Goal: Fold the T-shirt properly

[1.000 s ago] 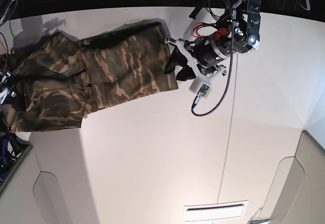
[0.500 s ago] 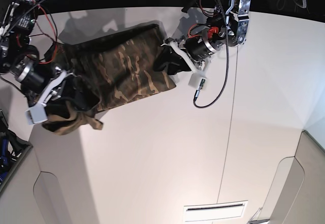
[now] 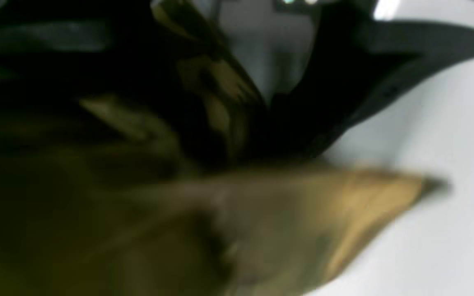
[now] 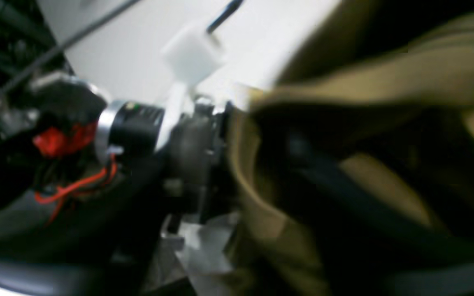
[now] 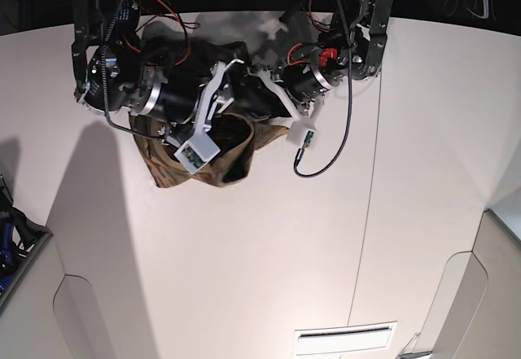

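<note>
The camouflage T-shirt (image 5: pixel 232 172) hangs in loose loops (image 5: pixel 238 135) between my grippers, so it will spread out into a wide panel when I pull it wide.
The camouflage T-shirt (image 5: pixel 213 162) is bunched into a hanging lump between my two arms at the back of the white table (image 5: pixel 244 278). My right gripper (image 5: pixel 234 98) is opening at one end of it; the right wrist view shows tan cloth (image 4: pixel 385 82) draped over a dark finger (image 4: pixel 344 197). My left gripper (image 5: pixel 264 102) is close beside it and shut on the other end. The blurred left wrist view shows a strand of cloth (image 3: pixel 220 107) lying between parted black fingers (image 3: pixel 385 65), with more T-shirt (image 3: pixel 270 230) below. The collar is hidden.
A black cable with a white plug (image 5: pixel 303 141) dangles from the left arm over the table. The left arm's wrist motor (image 4: pixel 132 123) with red wires is right next to my right gripper. A slot (image 5: pixel 346 340) lies at the table's front edge.
My right arm has swung from the far left across to the left gripper, carrying its end of the T-shirt. The shirt went from spread out to bunched between the grippers.
</note>
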### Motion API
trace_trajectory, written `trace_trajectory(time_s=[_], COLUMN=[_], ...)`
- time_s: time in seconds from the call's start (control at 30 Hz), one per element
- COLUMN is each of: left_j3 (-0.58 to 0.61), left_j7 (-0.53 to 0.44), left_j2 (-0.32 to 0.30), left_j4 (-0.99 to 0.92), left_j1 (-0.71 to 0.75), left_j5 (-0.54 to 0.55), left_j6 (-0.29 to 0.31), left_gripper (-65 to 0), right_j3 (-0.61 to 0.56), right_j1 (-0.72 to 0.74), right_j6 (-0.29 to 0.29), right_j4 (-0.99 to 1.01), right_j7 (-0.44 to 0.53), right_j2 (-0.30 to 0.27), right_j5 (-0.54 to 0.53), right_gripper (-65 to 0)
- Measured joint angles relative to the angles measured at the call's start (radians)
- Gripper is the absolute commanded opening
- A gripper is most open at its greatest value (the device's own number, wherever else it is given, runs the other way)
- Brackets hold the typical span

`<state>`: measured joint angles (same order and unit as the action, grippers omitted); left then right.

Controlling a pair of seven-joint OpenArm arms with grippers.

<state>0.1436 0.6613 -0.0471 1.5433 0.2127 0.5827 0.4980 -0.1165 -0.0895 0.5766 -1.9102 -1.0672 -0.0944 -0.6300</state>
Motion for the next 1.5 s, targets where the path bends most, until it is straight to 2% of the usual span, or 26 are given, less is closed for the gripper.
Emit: trace_trajectory(time_s=[0.1, 0.3, 0.43, 0.57, 0.67, 0.73, 0.87, 0.97, 1.1, 1.17, 1.3, 1.5], left_j3=[-0.002, -0.047, -0.113, -0.152, -0.168, -0.176, -0.208, -0.231, -0.235, -0.234, -0.235, -0.235], left_j7=[0.024, 0.164, 0.181, 0.209, 0.222, 0.222, 0.224, 0.224, 0.226, 0.228, 0.224, 0.229], left_j2=[0.000, 0.000, -0.003, -0.002, -0.012, -0.039, -0.102, -0.127, -0.120, -0.119, -0.121, -0.106], left_j4=[0.017, 0.127, 0.214, 0.256, 0.264, 0.264, 0.264, 0.266, 0.303, 0.334, 0.393, 0.443], left_j1=[0.000, 0.011, 0.013, 0.012, 0.014, 0.021, 0.037, 0.036, 0.036, 0.037, 0.072, 0.116], left_j5=[0.001, -0.006, 0.003, 0.002, 0.003, 0.017, 0.067, 0.115, 0.172, 0.220, 0.246, 0.249], left_j6=[-0.003, 0.016, 0.015, 0.015, 0.015, 0.015, 0.015, 0.015, 0.064, 0.083, 0.105, 0.109], left_gripper=[-38.4, -38.4, -38.4, -38.4, -38.4, -38.4, -38.4, -39.6, -53.6, -58.7, -59.9, -59.9], right_j3=[-0.029, -0.036, -0.034, 0.008, 0.090, 0.159, 0.312, 0.410, 0.511, 0.540, 0.547, 0.547], right_j1=[0.001, 0.006, 0.031, 0.051, 0.054, 0.054, 0.052, 0.051, 0.051, 0.051, 0.062, 0.146], right_j6=[0.000, 0.000, 0.000, 0.002, 0.001, 0.000, -0.004, -0.004, -0.007, -0.007, -0.005, -0.005], right_j4=[0.000, -0.034, -0.108, -0.185, -0.190, -0.190, -0.190, -0.174, -0.127, -0.100, -0.012, 0.233], right_j7=[0.001, 0.004, 0.004, 0.008, 0.007, 0.007, 0.007, 0.018, 0.090, 0.126, 0.140, 0.171], right_j2=[0.000, -0.003, -0.002, -0.002, -0.002, -0.002, -0.008, -0.039, -0.069, -0.071, -0.069, -0.069], right_j5=[-0.001, -0.023, -0.025, 0.000, 0.021, 0.025, 0.046, 0.043, 0.050, 0.050, 0.046, 0.046], right_gripper=[-31.9, -32.0, -32.0, -32.1, -32.5, -39.6, -63.9, -65.0, -65.0, -65.0, -65.0, -65.0])
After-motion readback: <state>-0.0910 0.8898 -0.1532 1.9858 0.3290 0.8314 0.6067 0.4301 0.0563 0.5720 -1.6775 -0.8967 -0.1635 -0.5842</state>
